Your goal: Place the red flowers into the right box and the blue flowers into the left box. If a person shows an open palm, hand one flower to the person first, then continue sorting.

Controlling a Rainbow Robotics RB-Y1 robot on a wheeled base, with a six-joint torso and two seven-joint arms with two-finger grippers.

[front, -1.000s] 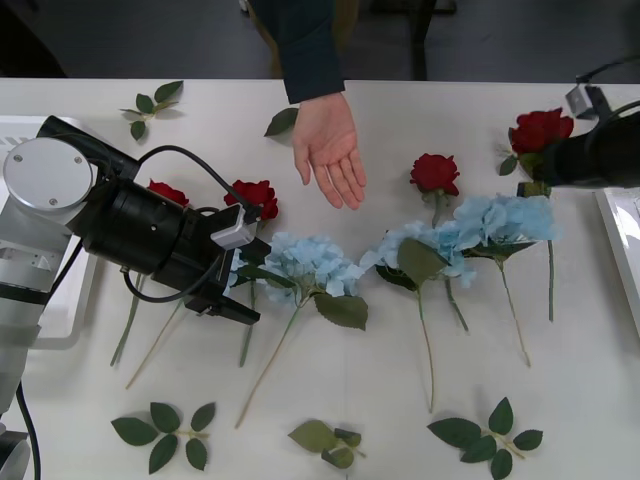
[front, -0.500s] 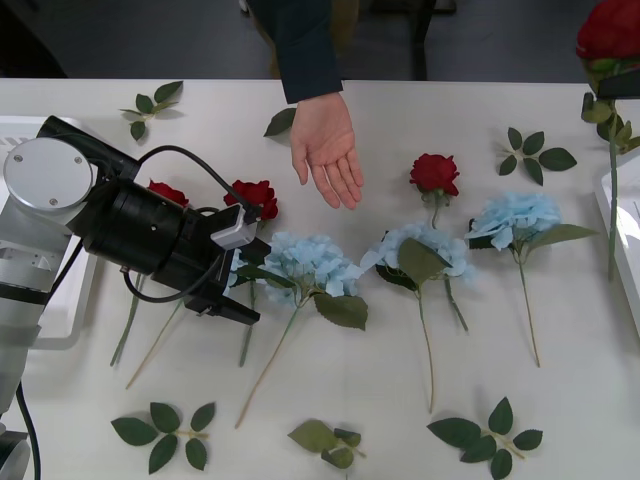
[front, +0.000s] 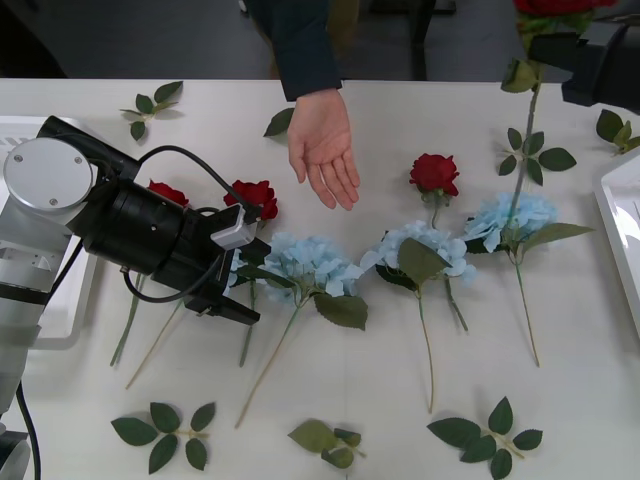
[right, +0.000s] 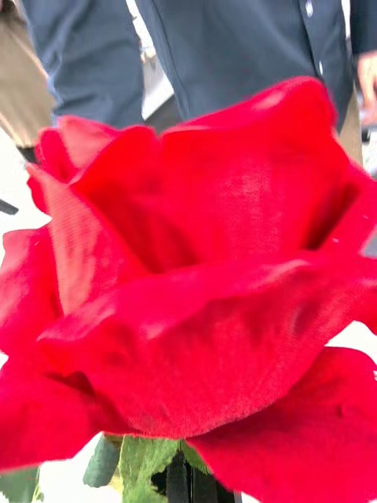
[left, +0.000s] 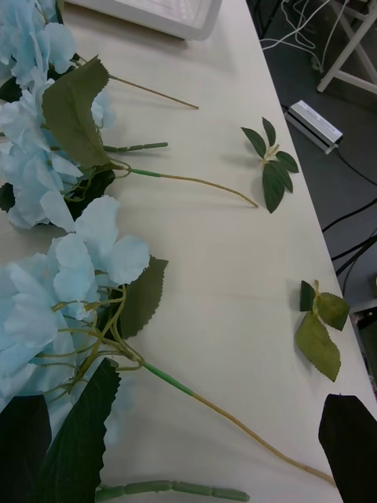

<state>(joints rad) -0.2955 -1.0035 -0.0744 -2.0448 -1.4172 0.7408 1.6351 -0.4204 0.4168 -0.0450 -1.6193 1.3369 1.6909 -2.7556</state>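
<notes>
A gap shows [front: 138, 342] between the two stems, so when the robot lifts the leftmost red flower [front: 168, 192], it will come loose and the blue flower will stay lying.
My right gripper [front: 548, 42] is shut on the stem of a red flower [front: 556, 5], held high over the table's far right, its stem [front: 524, 140] hanging down. That rose [right: 196, 267] looms close in the right wrist view. The person's open palm [front: 322, 150] rests over the table's middle back. Three red flowers [front: 435, 172] [front: 255, 195] [front: 166, 191] and four blue flowers [front: 312, 262] [front: 420, 246] [front: 515, 215] lie on the table. My left gripper [front: 248, 287] hangs open beside the second blue flower [left: 47, 314] from the left, a finger [left: 349, 440] near its stem.
The left box [front: 22, 128] lies under my left arm at the table's left edge. The right box [front: 618, 215] shows as a pale rim at the right edge. Loose green leaf sprigs [front: 165, 430] [front: 490, 430] [front: 150, 105] are scattered along the front and back.
My right gripper has lifted a red flower off the table's far right and carried it up and left. The left arm has not moved; the palm stays out.
</notes>
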